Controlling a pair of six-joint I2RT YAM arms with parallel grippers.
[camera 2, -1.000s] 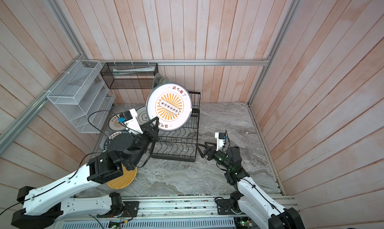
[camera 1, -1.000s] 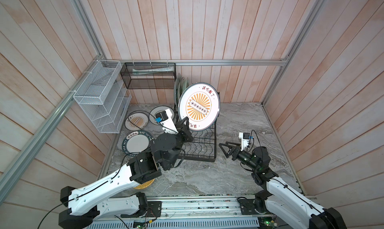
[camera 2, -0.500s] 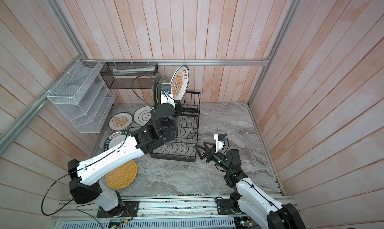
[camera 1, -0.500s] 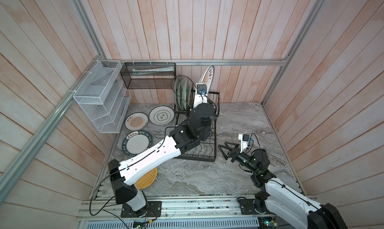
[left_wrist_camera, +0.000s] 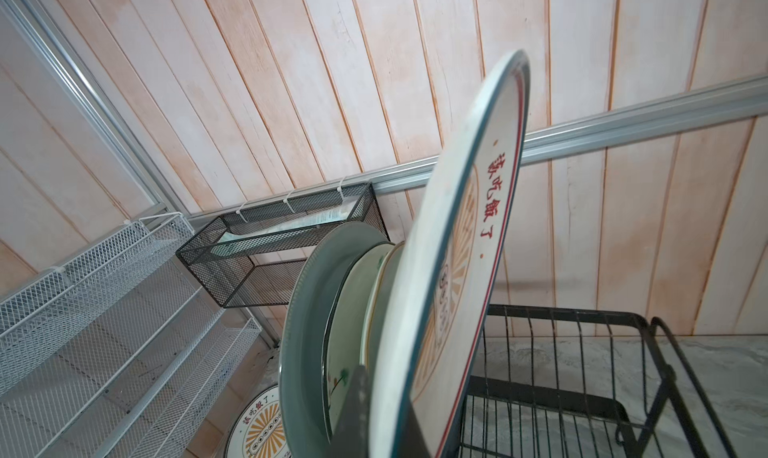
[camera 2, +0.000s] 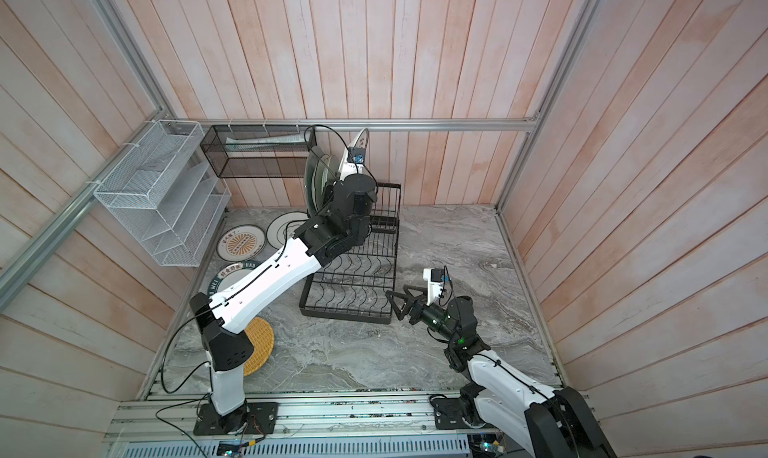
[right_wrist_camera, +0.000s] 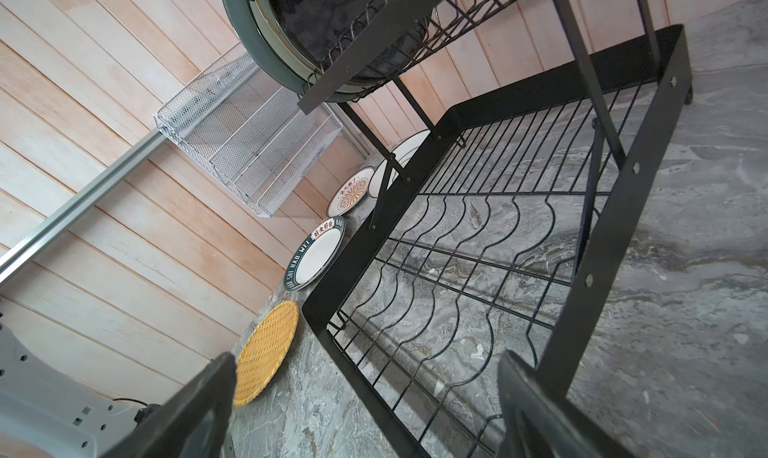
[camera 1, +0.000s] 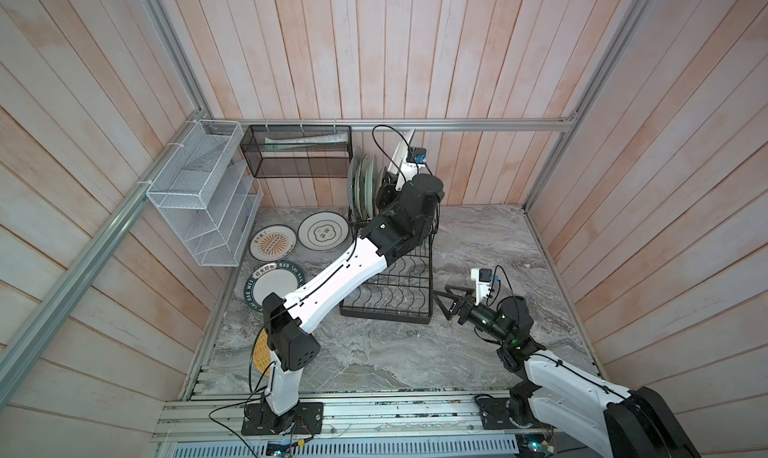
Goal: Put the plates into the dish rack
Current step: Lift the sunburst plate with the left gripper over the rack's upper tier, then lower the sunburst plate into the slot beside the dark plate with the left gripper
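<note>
The white plate [left_wrist_camera: 460,249] hangs upright next to the green plates, so the left gripper keeps lowering it until its lower edge rests in the dish rack's upper level [left_wrist_camera: 485,402].
My left gripper [left_wrist_camera: 386,397] is shut on the rim of a white plate with an orange sunburst and red lettering [left_wrist_camera: 457,248]. It holds this plate [camera 1: 402,154] edge-on above the dish rack's [camera 1: 386,287] upper tier, close beside teal and pale green plates [camera 1: 360,181] standing there. Three plates lie flat left of the rack: a sunburst one [camera 1: 273,243], a cream one [camera 1: 323,231] and a dark-rimmed one [camera 1: 272,283]. A yellow ribbed plate [camera 2: 259,343] lies near the left arm's base. My right gripper [camera 1: 446,303] hovers open and empty at the rack's front right corner.
A white mesh organizer [camera 1: 203,194] hangs on the left wall. A black mesh basket [camera 1: 299,150] hangs on the back wall beside the rack's top. Wooden walls enclose the marble table [camera 1: 478,235] on three sides. The rack's lower tier [right_wrist_camera: 457,268] holds nothing.
My left arm has stretched out and lifted the sunburst plate from face-on in front of the rack to edge-on over the upper tier at the back. The right arm has barely moved.
</note>
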